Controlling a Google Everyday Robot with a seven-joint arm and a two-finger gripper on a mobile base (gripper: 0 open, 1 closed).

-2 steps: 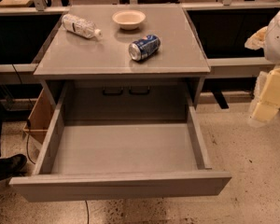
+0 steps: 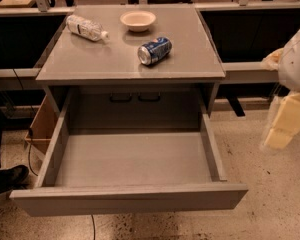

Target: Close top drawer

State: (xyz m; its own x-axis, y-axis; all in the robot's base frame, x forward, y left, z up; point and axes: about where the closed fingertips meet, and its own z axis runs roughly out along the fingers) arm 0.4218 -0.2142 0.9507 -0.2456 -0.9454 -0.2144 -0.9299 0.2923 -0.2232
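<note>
I expect the top drawer (image 2: 130, 199) to slide in squarely when I push the end of its front panel, because the sides (image 2: 211, 139) run straight back under the cabinet top.
The top drawer (image 2: 132, 159) is a wide, shallow grey drawer pulled fully out toward me, its inside bare. Its flat front panel (image 2: 130, 198) runs across the bottom of the view. The lower drawers are hidden beneath it. My gripper (image 2: 285, 121) hangs at the right edge of the view, pale yellow below a white arm housing (image 2: 299, 59), to the right of the drawer's right side wall and apart from it.
On the grey cabinet top (image 2: 90, 64) lie a clear plastic bottle (image 2: 86, 28), a white bowl (image 2: 138, 20) and a blue soda can (image 2: 154, 51) on its side. A cardboard box (image 2: 42, 129) stands left of the cabinet. Dark desks run behind. A dark shoe (image 2: 7, 176) is at the left.
The view has not shifted; the arm and gripper at the right edge sit a little lower and closer in. The drawer stays open.
</note>
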